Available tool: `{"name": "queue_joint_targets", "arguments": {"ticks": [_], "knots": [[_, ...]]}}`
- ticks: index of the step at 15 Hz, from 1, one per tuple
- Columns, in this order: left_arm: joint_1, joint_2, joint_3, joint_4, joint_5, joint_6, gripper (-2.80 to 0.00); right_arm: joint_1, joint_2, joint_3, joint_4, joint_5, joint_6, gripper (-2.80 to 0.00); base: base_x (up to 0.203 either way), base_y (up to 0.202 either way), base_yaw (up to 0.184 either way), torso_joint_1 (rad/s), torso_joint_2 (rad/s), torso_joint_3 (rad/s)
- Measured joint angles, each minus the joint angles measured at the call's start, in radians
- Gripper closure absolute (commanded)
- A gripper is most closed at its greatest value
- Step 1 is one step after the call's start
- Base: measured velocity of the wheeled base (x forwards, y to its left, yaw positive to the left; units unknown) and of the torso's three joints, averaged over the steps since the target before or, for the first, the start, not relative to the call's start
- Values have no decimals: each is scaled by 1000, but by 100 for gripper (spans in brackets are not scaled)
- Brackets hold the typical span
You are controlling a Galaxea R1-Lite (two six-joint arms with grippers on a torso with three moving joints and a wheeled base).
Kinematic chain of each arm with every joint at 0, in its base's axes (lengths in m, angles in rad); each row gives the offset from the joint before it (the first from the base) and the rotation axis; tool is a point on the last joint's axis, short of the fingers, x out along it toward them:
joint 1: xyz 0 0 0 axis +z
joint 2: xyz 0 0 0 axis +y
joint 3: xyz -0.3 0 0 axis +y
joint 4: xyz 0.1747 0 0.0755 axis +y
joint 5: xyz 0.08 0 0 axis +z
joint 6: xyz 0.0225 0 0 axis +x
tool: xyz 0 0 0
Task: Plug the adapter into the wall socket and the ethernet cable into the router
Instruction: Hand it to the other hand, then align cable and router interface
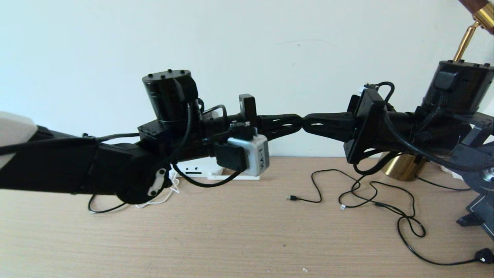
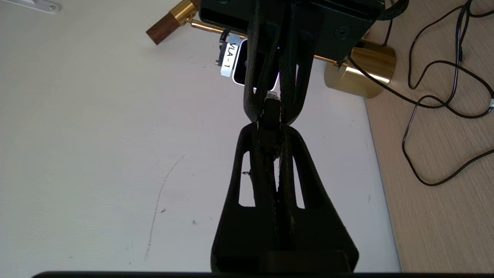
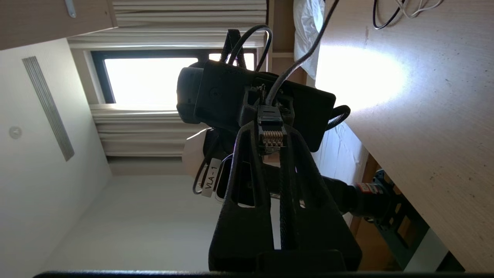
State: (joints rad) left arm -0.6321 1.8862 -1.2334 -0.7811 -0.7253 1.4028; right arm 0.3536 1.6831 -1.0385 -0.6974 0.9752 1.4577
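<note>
The plug's gold contacts (image 3: 273, 139) are between my right gripper's fingers, so that gripper should open and move back before my left gripper, on the plug's rear end (image 3: 269, 114), goes toward the router.
Above the table my two grippers meet tip to tip. The ethernet cable's black plug (image 3: 271, 133), gold contacts showing, sits between the fingertips of my right gripper (image 1: 308, 120) (image 3: 271, 135), which is shut on it. My left gripper (image 1: 297, 119) (image 2: 270, 125) is shut on the plug's rear end (image 2: 271, 112), and the black cable (image 3: 305, 54) runs off from there over the table. The white router (image 1: 197, 168) with small dark ports stands at the back of the table, mostly hidden by my left arm. A thin white cord (image 1: 162, 199) lies by it. Adapter and wall socket are out of view.
Thin black cords (image 1: 386, 204) with small connectors sprawl over the right half of the wooden table (image 1: 231, 239), ending in a black plug (image 1: 484, 255) near the right edge. A brass lamp base (image 1: 403, 166) stands at the back right against the white wall.
</note>
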Motion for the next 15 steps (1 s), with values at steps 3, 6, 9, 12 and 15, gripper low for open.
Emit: {"name": "queue_joint_targets", "arguments": {"ticks": [3, 6, 9, 12, 15], "knots": [[-1, 0, 3, 0, 0, 0, 0, 0, 0, 1, 0, 0, 0, 0, 0, 0, 0, 0, 0, 0], [-1, -2, 8, 1, 0, -2, 0, 0, 1, 2, -2, 1, -11, -280, 0, 0, 0, 0, 0, 0], [-2, -5, 24, 0, -1, -3, 0, 0, 2, 11, -1, -5, -36, -280, 0, 0, 0, 0, 0, 0], [7, -36, 104, 0, 5, -55, 0, -2, -16, 31, -11, -21, -43, -280, 0, 0, 0, 0, 0, 0], [47, -132, 243, -11, 54, -209, 0, -23, -68, 90, -23, -128, -186, -280, 0, 0, 0, 0, 0, 0]]}}
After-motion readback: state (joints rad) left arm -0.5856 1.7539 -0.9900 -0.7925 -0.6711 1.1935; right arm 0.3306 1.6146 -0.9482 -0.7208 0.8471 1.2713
